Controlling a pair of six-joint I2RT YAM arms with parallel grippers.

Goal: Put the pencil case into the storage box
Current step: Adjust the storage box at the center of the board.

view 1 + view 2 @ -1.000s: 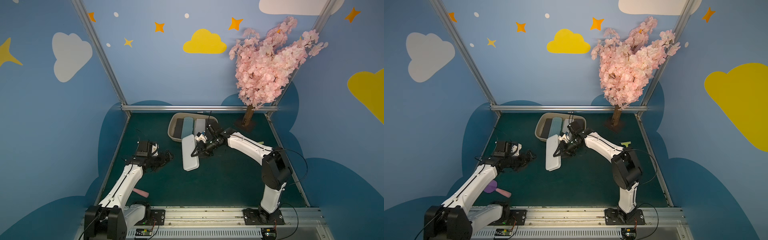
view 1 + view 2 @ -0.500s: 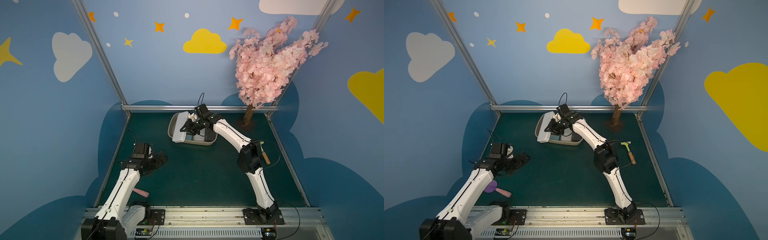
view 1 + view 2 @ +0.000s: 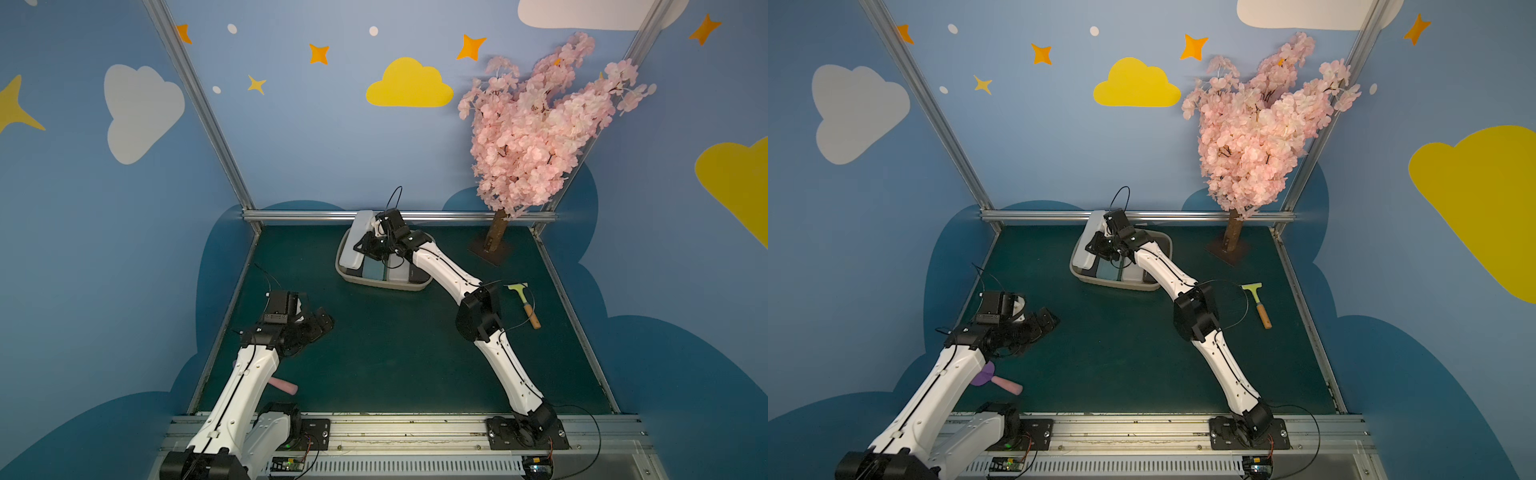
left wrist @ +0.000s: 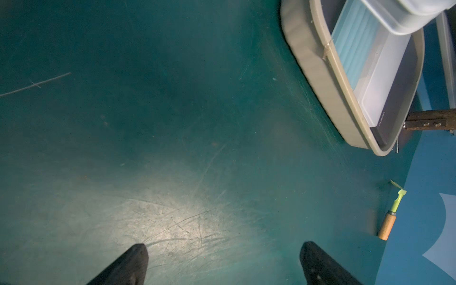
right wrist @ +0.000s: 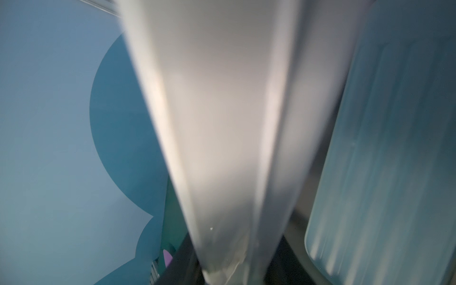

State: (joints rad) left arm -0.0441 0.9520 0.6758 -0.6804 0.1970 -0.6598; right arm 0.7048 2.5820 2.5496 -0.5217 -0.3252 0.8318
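Next, my right gripper pulls the pencil case toward the storage box's near rim (image 3: 353,277) before lowering it, because the pencil case's far end (image 3: 364,214) sticks out past the storage box's back rim.
The storage box (image 3: 376,286) (image 3: 1113,285) is a beige tub at the back of the green table. My right gripper (image 3: 370,246) (image 3: 1101,248) is shut on a long white pencil case (image 3: 356,239) (image 3: 1093,241), held tilted over the box's left side with its far end past the back rim. In the right wrist view the pencil case (image 5: 222,123) fills the middle, with dark fingers (image 5: 182,267) either side. My left gripper (image 3: 319,324) (image 3: 1043,322) (image 4: 224,249) stands open over bare table at the front left, holding nothing.
Inside the box lie a light blue case (image 3: 374,271) (image 4: 352,42) (image 5: 382,148), a clear one (image 3: 400,272) and a dark one (image 3: 419,275). A scraper with a wooden handle (image 3: 524,303) (image 3: 1259,303) lies right. A pink-handled tool (image 3: 284,386) lies by the left arm. A blossom tree (image 3: 536,133) stands back right.
My right arm lifted the pencil case off the table in front of the box and carried it back over the box. The left arm drew back slightly toward the front left.
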